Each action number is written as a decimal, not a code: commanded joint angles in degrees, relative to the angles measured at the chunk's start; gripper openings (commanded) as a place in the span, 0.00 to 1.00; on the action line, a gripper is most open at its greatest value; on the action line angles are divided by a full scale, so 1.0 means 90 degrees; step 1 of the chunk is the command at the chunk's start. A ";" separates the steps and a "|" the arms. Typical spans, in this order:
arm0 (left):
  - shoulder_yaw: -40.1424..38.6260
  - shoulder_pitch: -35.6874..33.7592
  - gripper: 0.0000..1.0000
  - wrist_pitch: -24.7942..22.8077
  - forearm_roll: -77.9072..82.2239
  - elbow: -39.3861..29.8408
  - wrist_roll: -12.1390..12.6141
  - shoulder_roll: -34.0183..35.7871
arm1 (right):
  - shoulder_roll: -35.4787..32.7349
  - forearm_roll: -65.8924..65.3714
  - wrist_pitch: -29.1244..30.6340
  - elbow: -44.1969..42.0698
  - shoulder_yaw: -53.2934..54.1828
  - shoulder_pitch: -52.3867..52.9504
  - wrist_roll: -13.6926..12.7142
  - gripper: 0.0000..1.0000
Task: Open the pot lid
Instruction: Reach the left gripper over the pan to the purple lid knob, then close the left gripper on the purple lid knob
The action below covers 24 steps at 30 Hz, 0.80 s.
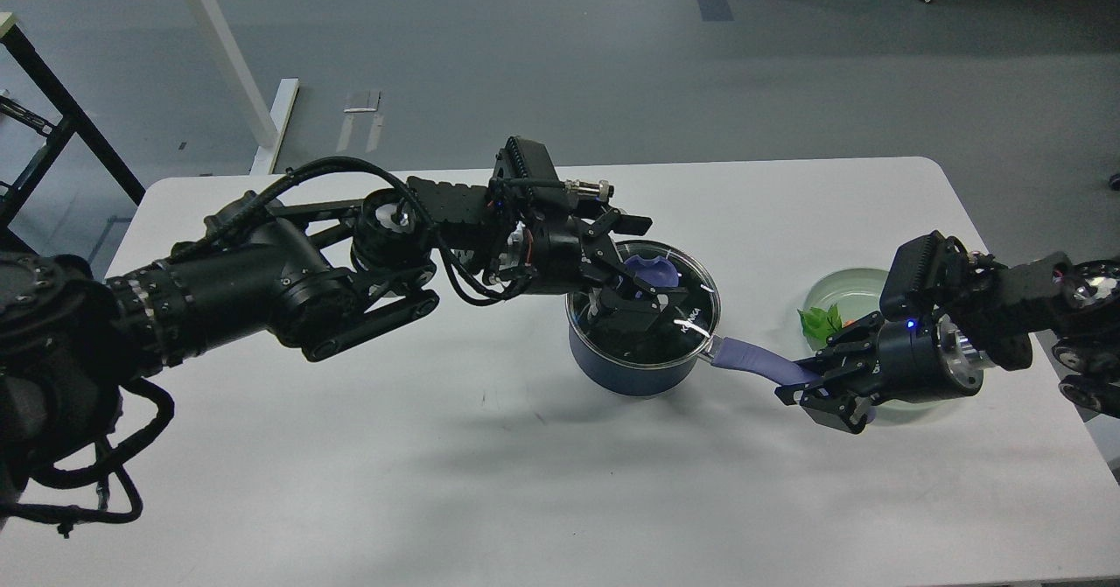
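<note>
Only plain dark interior (672,335) shows through the clear glass pot lid. I expect the dark blue pot (633,375) to prove empty when I lift that lid.
The dark blue pot (612,368) stands mid-table with the clear glass pot lid (700,303) on it. My left gripper (649,265) reaches in from the left and hovers low over the lid. It is open, with its fingers on either side of the blue-purple knob (658,272); I cannot tell whether they touch it. The arm hides the lid's left part. My right gripper (812,387) is shut on the end of the pot's blue-purple handle (744,358), at table level.
A pale green plate (844,288) with green leaves (818,320) sits right of the pot, partly behind my right wrist. The white table (525,482) has its far edge just behind the left arm. Table legs stand on the floor at back left.
</note>
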 commanded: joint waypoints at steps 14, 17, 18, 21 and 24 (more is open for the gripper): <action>0.0260 0.0116 0.99 0.0224 0.0042 0.0960 -0.0001 -0.0607 | -0.0094 0.0047 -0.0001 0.0059 0.0000 -0.0001 -0.0001 0.31; 0.0260 0.0126 0.99 0.0234 0.0042 0.1058 -0.0001 -0.0676 | -0.0094 0.0047 -0.0001 0.0059 0.0000 -0.0001 -0.0001 0.32; 0.0260 0.0135 0.99 0.0224 0.0042 0.1097 -0.0001 -0.0695 | -0.0094 0.0047 -0.0001 0.0059 0.0000 -0.0001 -0.0001 0.31; 0.0260 0.0175 0.99 0.0234 0.0032 0.1273 -0.0001 -0.0783 | -0.0094 0.0047 -0.0001 0.0059 0.0000 -0.0001 -0.0001 0.32; 0.0260 0.0233 0.98 0.0234 0.0022 0.1303 -0.0001 -0.0803 | -0.0094 0.0047 -0.0001 0.0059 0.0000 -0.0001 -0.0001 0.32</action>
